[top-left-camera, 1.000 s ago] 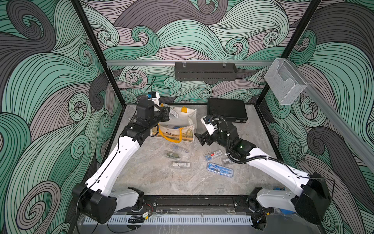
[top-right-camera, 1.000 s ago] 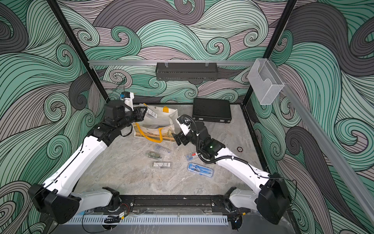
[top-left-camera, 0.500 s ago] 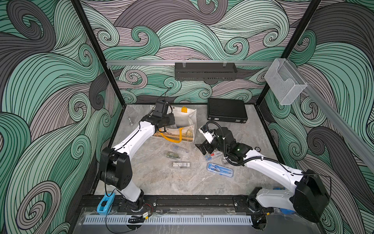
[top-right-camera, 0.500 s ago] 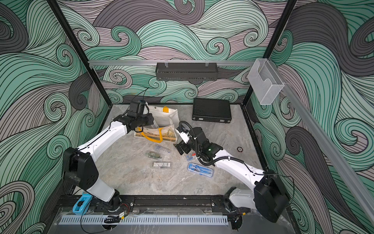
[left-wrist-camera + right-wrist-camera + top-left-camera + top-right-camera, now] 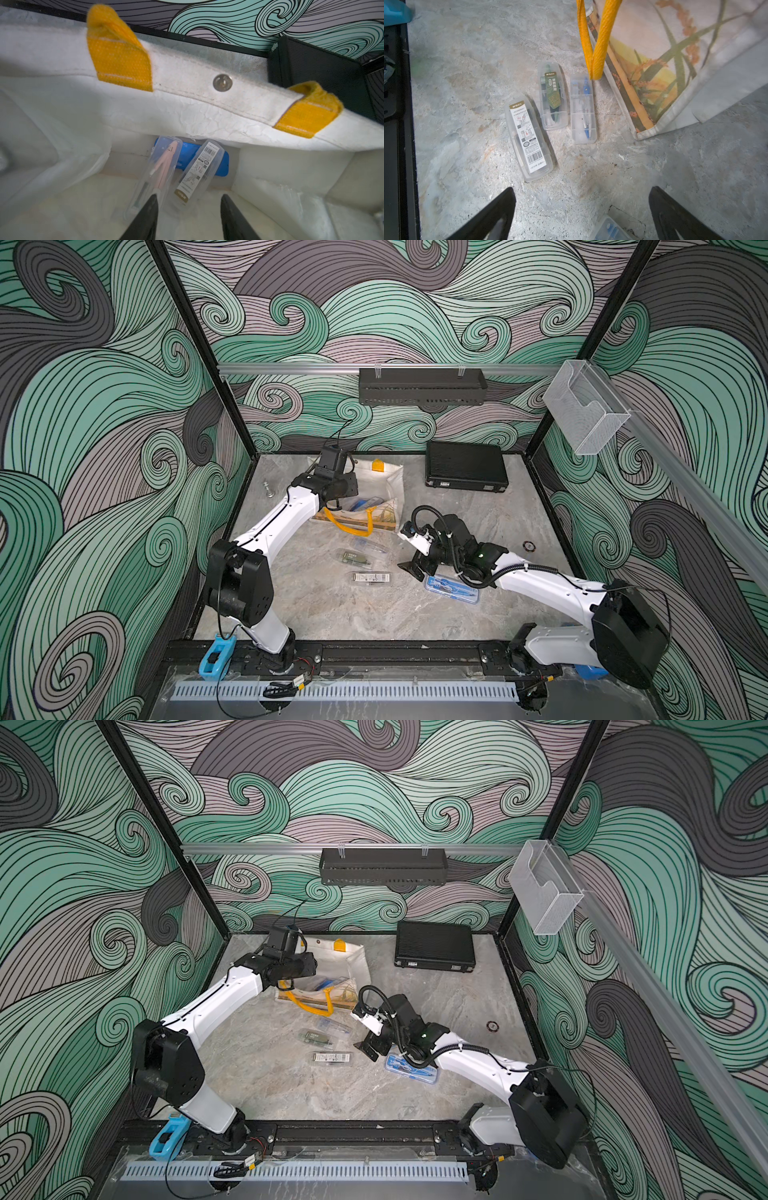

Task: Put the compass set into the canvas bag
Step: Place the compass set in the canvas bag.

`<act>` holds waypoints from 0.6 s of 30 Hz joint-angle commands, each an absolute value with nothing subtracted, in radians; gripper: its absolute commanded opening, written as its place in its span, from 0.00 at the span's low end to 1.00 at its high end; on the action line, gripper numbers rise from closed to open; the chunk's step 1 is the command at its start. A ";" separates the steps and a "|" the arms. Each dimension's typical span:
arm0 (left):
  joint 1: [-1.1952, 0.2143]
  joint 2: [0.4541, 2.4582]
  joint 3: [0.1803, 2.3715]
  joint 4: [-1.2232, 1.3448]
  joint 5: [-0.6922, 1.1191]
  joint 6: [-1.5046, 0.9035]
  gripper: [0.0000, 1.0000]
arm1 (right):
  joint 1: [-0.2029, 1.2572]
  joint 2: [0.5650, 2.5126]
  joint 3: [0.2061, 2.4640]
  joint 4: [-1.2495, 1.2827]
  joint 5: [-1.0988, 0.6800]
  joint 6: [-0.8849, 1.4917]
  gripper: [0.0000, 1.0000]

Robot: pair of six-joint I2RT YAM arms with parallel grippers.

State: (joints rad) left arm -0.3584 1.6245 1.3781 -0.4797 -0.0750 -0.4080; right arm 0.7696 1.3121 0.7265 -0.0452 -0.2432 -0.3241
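I should expect a dark tool hidden inside when I pick up the labelled compass set [image 5: 528, 138], since a darker patch [image 5: 519, 147] shows next to the label.
The canvas bag [image 5: 390, 485] [image 5: 357, 965] stands at the back of the table with its mouth held wide. My left gripper [image 5: 335, 502] [image 5: 189, 196] hangs open in that mouth, with nothing between its fingers. Inside the bag [image 5: 187, 97] lie a pink compass set [image 5: 164, 164], a barcode-labelled one [image 5: 199, 168] and a blue case [image 5: 218, 162]. On the table before the bag [image 5: 654, 62] lie three clear compass sets: labelled [image 5: 529, 137], green [image 5: 553, 97] and blue [image 5: 583, 108]. My right gripper [image 5: 409, 566] [image 5: 581, 199] is open well above the table, near a blue compass box [image 5: 451, 588] [image 5: 610, 230].
A black hard case [image 5: 465, 466] lies at the back right. On the back wall hangs a black shelf [image 5: 422, 385], and on the right wall a white wire-mesh holder [image 5: 586, 406]. A small metal piece [image 5: 268, 489] stands at the left edge, and a small round disc [image 5: 528, 546] lies at the right.
The left arm swung over the bag's mouth and its jaws have now parted. The right arm drew back from the bag toward the front, still well above the table near the blue box.
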 commanded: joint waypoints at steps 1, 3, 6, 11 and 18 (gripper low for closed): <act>-0.364 1.607 1.409 -0.489 -0.072 -0.406 0.62 | 0.787 1.306 0.735 -0.027 -0.275 -0.403 1.00; -0.364 1.587 1.411 -0.470 -0.045 -0.400 0.71 | 0.794 1.326 0.745 -0.038 -0.277 -0.423 1.00; -0.365 1.544 1.409 -0.445 0.018 -0.393 0.82 | 0.810 1.364 0.768 -0.068 -0.291 -0.472 1.00; -0.365 1.429 1.356 -0.405 0.114 -0.419 0.93 | 0.841 1.433 0.815 -0.120 -0.320 -0.539 0.98; -0.365 1.147 1.171 -0.376 0.124 -0.547 0.97 | 0.847 1.498 0.872 -0.156 -0.352 -0.554 0.93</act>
